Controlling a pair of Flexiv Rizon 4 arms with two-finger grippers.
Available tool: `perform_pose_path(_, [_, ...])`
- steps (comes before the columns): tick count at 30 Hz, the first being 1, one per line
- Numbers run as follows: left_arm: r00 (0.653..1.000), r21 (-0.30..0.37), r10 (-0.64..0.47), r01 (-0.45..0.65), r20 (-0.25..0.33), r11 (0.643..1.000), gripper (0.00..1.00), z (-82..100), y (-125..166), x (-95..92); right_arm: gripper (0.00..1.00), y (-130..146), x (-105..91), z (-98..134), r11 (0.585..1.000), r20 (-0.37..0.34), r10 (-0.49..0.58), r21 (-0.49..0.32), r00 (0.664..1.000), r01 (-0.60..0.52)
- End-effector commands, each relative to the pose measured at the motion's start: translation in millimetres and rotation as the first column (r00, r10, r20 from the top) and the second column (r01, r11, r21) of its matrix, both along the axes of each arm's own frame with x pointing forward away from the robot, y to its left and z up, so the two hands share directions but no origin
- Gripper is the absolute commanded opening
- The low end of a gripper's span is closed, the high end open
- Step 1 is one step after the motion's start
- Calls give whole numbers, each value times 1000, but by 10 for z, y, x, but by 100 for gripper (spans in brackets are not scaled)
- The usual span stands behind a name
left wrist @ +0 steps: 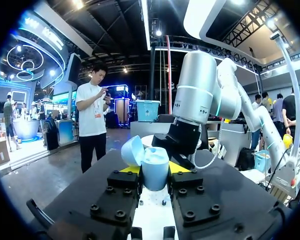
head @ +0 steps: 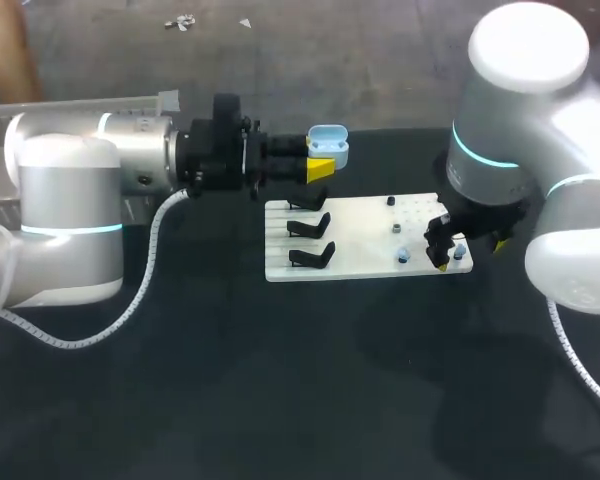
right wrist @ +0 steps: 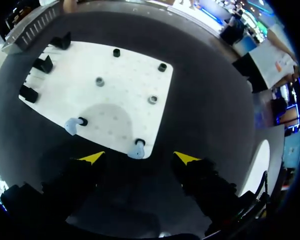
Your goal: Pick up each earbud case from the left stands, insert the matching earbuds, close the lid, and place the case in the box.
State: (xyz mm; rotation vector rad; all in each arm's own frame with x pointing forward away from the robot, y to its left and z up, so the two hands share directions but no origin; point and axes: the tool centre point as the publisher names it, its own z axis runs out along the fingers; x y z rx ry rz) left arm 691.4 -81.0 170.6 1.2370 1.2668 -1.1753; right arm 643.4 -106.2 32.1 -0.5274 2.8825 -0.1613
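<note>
The blue earbud at the board's corner point(head: 460, 250) sits on top of a black peg point(right wrist: 140, 142), so it will come off and leave the peg standing when the robot lifts it.
My left gripper point(head: 322, 158) is shut on a light-blue earbud case point(head: 328, 146) with its lid open, held above the table just behind the white board point(head: 365, 225). In the left wrist view the case point(left wrist: 155, 169) sits upright between the fingers, lid point(left wrist: 132, 150) tipped back. My right gripper point(right wrist: 139, 157) hangs open over the board's front right corner. One blue earbud point(right wrist: 136, 150) on its peg lies between the yellow tips, untouched. A second earbud point(right wrist: 71, 125) stands further along the same board edge. In the head view they show as earbuds point(head: 405, 257) beside the right gripper point(head: 446, 250).
Three black stands point(head: 310, 228) on the board's left side are empty. Small dark and grey pegs point(right wrist: 99, 81) dot its right half. A pale crate point(head: 80, 104) sits at the table's back left, behind my left arm. Dark tabletop surrounds the board.
</note>
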Motion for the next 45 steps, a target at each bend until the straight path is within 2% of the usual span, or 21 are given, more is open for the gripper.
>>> perform_pose_path(1, [1000,-5,4,-4,4,1000,0,-10,2,-9,68,20,25,-4,1000,-3,-1,0,1000,1])
perform_pose_path(4, [1000,-5,4,-4,4,1000,0,-10,2,-9,57,32,28,-2,1000,-6,0,0,1000,0])
perform_pose_path(8, [1000,-5,4,-4,4,1000,0,-10,2,-9,50,40,24,-1,1000,-7,-5,3,1000,5])
perform_pose_path(28, [1000,-5,4,-4,4,1000,0,-10,2,-9,42,61,76,-23,999,-7,-40,17,999,40])
perform_pose_path(43, [1000,-5,4,-4,4,1000,0,-10,2,-9,25,89,103,-42,999,-15,-44,20,999,45])
perform_pose_path(45, [1000,-5,4,-4,4,1000,0,-10,2,-9,20,93,106,-45,999,-16,-45,19,999,45])
